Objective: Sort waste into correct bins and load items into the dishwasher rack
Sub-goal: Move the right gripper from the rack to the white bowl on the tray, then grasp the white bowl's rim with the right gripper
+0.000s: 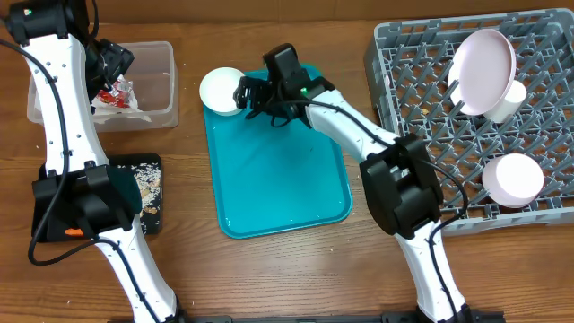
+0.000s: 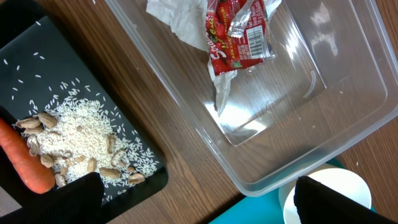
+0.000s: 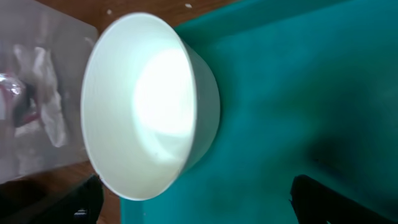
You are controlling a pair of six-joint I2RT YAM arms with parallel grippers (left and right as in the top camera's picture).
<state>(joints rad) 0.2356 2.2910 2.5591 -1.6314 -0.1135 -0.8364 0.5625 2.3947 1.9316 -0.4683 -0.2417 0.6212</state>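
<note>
My right gripper should first drag the white bowl (image 1: 221, 91) toward the tray's middle (image 1: 269, 144), then pinch the bowl's rim, because the bowl hangs over the teal tray's corner.
A white bowl (image 1: 221, 90) stands on the far left corner of the teal tray (image 1: 278, 179). My right gripper (image 1: 250, 97) is open and empty just to the right of the bowl. In the right wrist view the bowl (image 3: 143, 106) sits ahead of the open fingers (image 3: 199, 208), nearer the left one. My left gripper (image 1: 112, 67) is open and empty above the clear plastic bin (image 1: 152, 85). That bin holds a red wrapper (image 2: 239, 34) and a crumpled tissue (image 2: 180, 18). The grey dishwasher rack (image 1: 430, 117) is at the right.
A black tray (image 1: 148, 202) at the left holds rice (image 2: 81, 137), nuts and a carrot (image 2: 25, 163). The rack holds a pink plate (image 1: 484, 58), a pink bowl (image 1: 513, 178) and a cup (image 1: 513, 100). The bowl (image 2: 329, 190) also shows in the left wrist view.
</note>
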